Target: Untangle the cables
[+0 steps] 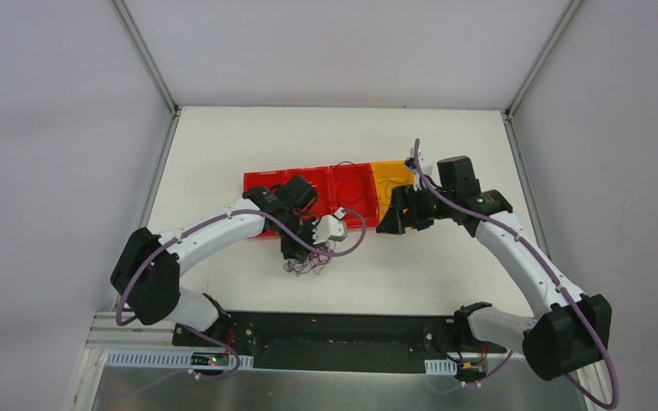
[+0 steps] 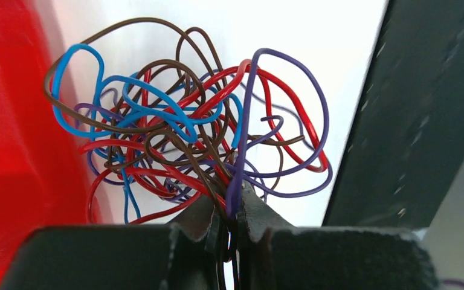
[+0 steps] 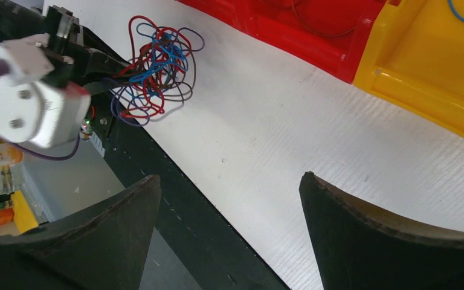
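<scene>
I expect the cables (image 3: 157, 74) to string out at the ends but keep a knotted middle when I pull, because the wires loop through each other (image 3: 168, 55).
The cables (image 2: 181, 127) are a small clump of thin red, blue, brown and purple wires. In the top view the cables (image 1: 307, 264) hang just in front of the red bins, near the table's front edge. My left gripper (image 2: 232, 208) is shut on strands at the clump's near side and holds it; in the top view it (image 1: 296, 257) sits right over the clump. My right gripper (image 3: 229, 181) is open and empty, hovering over bare white table near the yellow bin; in the top view it (image 1: 394, 218) is well to the right of the clump. The right wrist view shows the cables (image 3: 154, 66) at the far left.
A row of red bins (image 1: 266, 182) with a yellow bin (image 1: 387, 174) at its right end lies across the table's middle; single wires lie inside some. A black strip (image 1: 343, 330) runs along the table's front edge. A red bin wall (image 2: 12, 139) is close behind the clump.
</scene>
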